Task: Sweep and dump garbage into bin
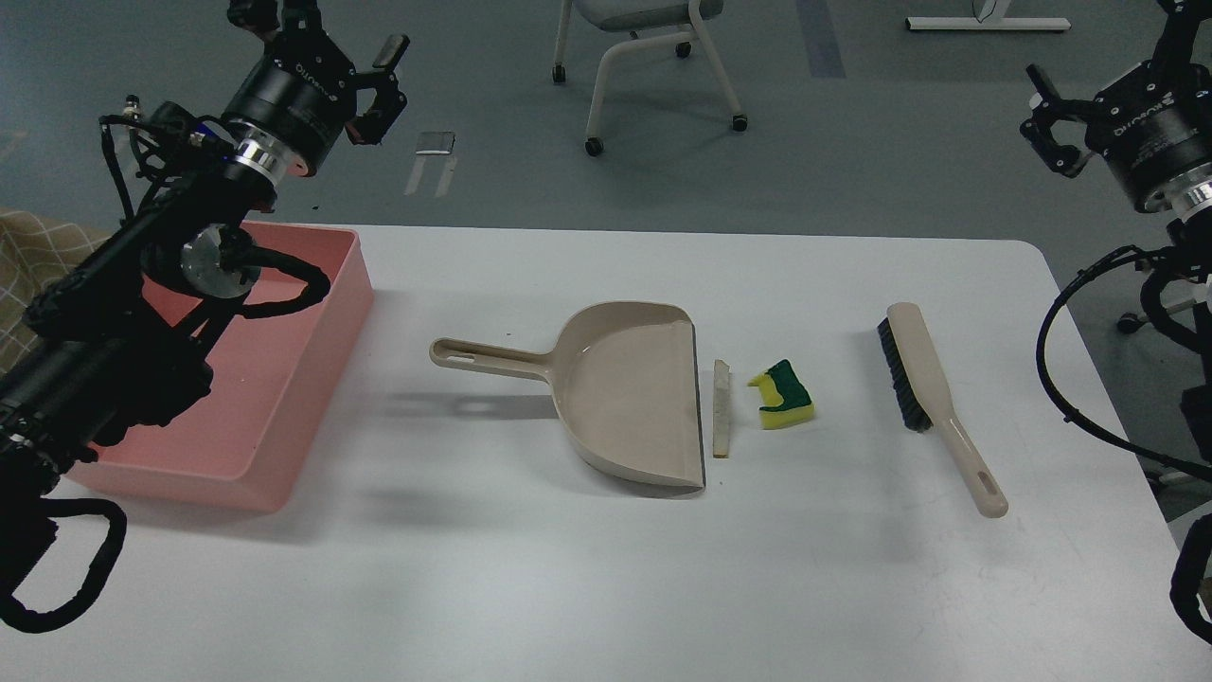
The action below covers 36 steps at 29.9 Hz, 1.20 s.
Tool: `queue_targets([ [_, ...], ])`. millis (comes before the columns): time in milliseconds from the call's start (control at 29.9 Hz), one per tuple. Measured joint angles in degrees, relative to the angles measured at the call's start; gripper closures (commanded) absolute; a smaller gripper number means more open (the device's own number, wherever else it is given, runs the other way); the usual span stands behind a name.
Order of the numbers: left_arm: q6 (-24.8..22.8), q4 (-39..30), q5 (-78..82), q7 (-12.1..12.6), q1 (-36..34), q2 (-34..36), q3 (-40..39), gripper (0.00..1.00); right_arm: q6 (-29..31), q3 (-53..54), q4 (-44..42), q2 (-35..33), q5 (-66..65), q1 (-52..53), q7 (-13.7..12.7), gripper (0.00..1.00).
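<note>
The off-white slice of bread (721, 409) is standing narrow side up at the dustpan's edge (699, 407), so I expect it to tip over onto its broad side when the robot sweeps it in.
The garbage lies mid-table: a triangular slice of bread, seen edge-on (721, 409), right at the dustpan's open edge, and a yellow sponge chunk with a green layer (782, 396) just right of it. The beige dustpan (630, 398) lies flat with its handle pointing left. The beige brush (933, 398) lies further right. The pink bin (294, 379) stands at the table's left, partly hidden by my left arm. My left gripper (317, 33) is open and empty, high above the bin's far end. My right gripper (1108, 71) is open and empty, high beyond the table's right edge.
The white table (568, 587) has a rounded far right corner. A wheeled chair (644, 57) stands on the grey floor behind it. My right arm's cables (1070, 379) hang by the table's right edge.
</note>
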Motion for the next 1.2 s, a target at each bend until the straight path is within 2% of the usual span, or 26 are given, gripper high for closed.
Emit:
queue_targets([
  [335, -0.1, -0.7, 0.4, -0.4, -0.1, 0.1, 0.1, 0.02, 0.0, -0.7, 0.4, -1.6, -1.3, -0.1, -0.3, 0.00],
  [468, -0.2, -0.9, 0.6, -0.5, 0.1, 0.3, 0.1, 0.02, 0.0, -0.9, 3.4, -4.3, -5.4, -1.2, -0.2, 0.00],
  [636, -0.5, -1.0, 0.6, -0.6, 0.4, 0.5, 0.1, 0.02, 0.0, -1.0, 7.6, -7.4, -13.4, -4.7, -0.2, 0.00],
  [937, -0.6, -1.1, 0.6, -0.6, 0.7, 0.6, 0.1, 0.02, 0.0, -2.5, 18.5, -11.5, -38.2, -8.3, 1.0, 0.00],
  [1004, -0.6, -1.1, 0.6, -0.6, 0.7, 0.6, 0.1, 0.02, 0.0, -2.7, 22.0, -13.5, -42.2, -9.7, 1.1, 0.00],
  [1104, -0.7, -1.1, 0.5, -0.7, 0.7, 0.6, 0.0, 0.02, 0.0, -5.0, 27.9, -20.0, -48.5, -12.6, 1.3, 0.00],
  [1205, -0.8, -1.1, 0.5, -0.7, 0.7, 0.6, 0.0, 0.02, 0.0, -11.1, 30.5, -25.5, -51.8, -13.6, 4.4, 0.00],
])
